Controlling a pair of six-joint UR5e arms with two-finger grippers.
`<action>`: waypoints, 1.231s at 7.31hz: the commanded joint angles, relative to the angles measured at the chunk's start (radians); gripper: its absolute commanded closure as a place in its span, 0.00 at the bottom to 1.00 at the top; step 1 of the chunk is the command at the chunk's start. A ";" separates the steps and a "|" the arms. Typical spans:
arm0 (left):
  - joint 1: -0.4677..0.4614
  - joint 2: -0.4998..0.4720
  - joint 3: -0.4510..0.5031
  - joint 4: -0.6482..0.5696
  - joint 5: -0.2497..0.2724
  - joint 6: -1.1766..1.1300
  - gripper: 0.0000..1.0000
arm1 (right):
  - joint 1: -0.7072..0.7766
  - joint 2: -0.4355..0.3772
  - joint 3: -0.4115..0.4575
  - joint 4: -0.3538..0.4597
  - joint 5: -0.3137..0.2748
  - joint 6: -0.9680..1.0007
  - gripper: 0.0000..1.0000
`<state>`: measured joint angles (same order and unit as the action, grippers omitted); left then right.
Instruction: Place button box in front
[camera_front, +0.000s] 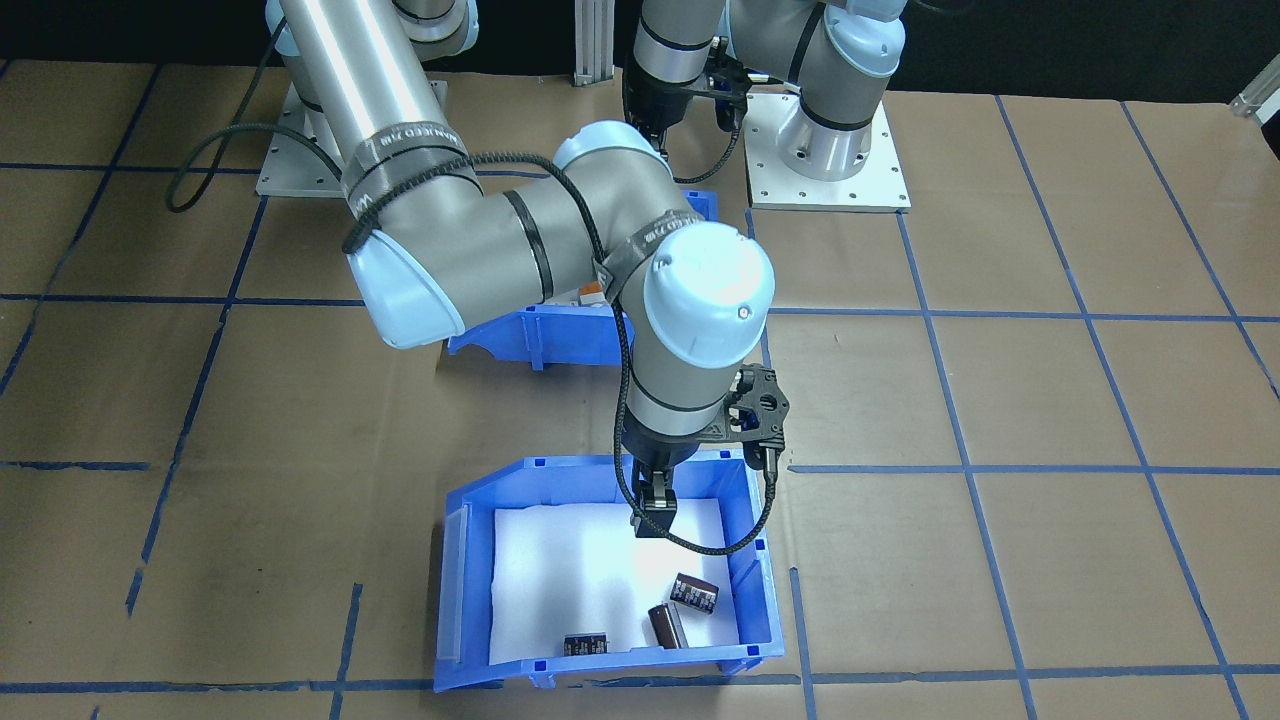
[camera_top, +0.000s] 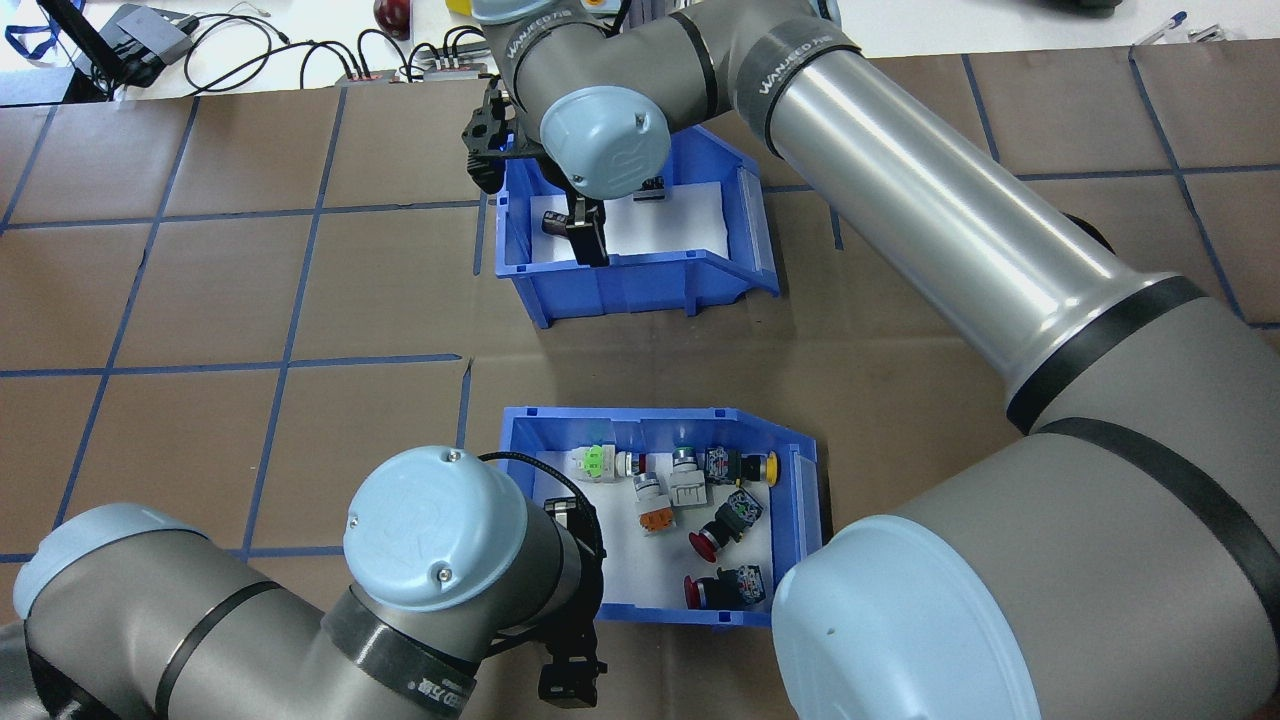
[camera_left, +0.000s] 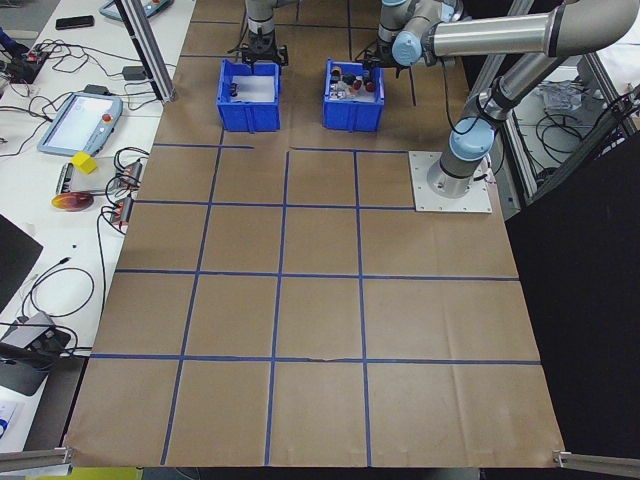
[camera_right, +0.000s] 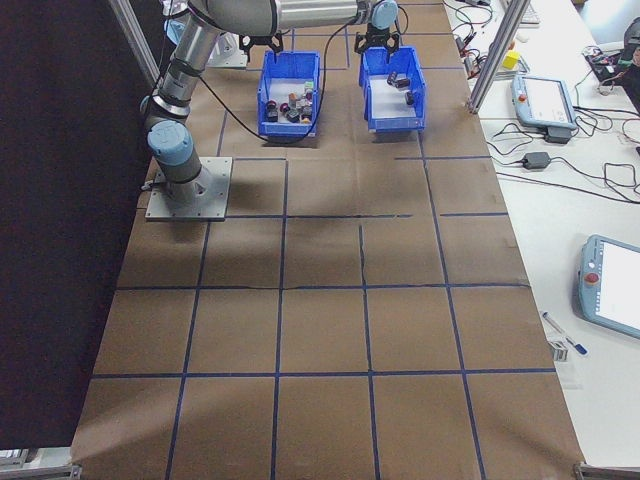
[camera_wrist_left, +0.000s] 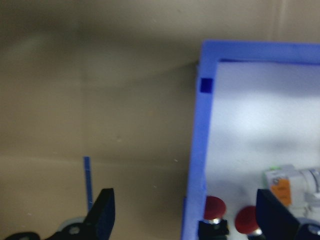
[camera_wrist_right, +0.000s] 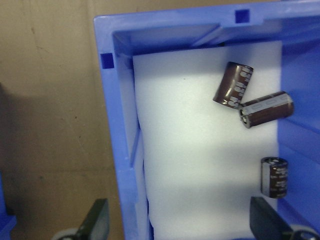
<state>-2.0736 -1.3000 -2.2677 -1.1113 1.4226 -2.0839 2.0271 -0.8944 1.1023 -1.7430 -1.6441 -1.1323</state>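
Observation:
The button box (camera_front: 546, 335) will tilt toward the push-buttons (camera_wrist_left: 245, 210) when I lift it, because they are crowded at one end and the foam at the other end is empty.
The button box (camera_top: 810, 480) is a blue bin with a white foam liner, and it holds several push-buttons (camera_top: 700, 480) with red, yellow, orange and green caps. It sits near the robot's base and is mostly hidden under the right arm in the front-facing view, where only its blue wall (camera_front: 540, 335) shows. My left gripper (camera_wrist_left: 187, 215) is open, its fingers (camera_wrist_left: 105, 215) straddling the box's side wall (camera_wrist_left: 197, 150). My right gripper (camera_wrist_right: 180, 222) is open over the side wall of the matching bin (camera_top: 640, 285), its fingers (camera_wrist_right: 95, 222) either side.
The matching blue bin (camera_front: 600, 680) holds three dark cylinders (camera_front: 693, 592) on white foam and stands farther from the robot. Brown paper with blue tape lines (camera_top: 290, 360) covers the table. Cables and devices (camera_left: 80, 120) lie along the far edge.

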 joint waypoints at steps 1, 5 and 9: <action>-0.013 -0.010 -0.030 0.012 -0.055 0.018 0.01 | 0.004 0.002 0.062 -0.030 0.003 -0.015 0.00; -0.028 -0.107 -0.032 0.031 -0.048 -0.045 0.01 | 0.007 0.012 0.062 -0.030 0.001 -0.009 0.59; -0.033 -0.163 -0.044 0.097 0.019 -0.057 0.45 | 0.007 -0.001 0.048 -0.030 -0.005 -0.006 0.91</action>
<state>-2.1035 -1.4491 -2.3110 -1.0309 1.4314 -2.1354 2.0340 -0.8892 1.1575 -1.7732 -1.6454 -1.1402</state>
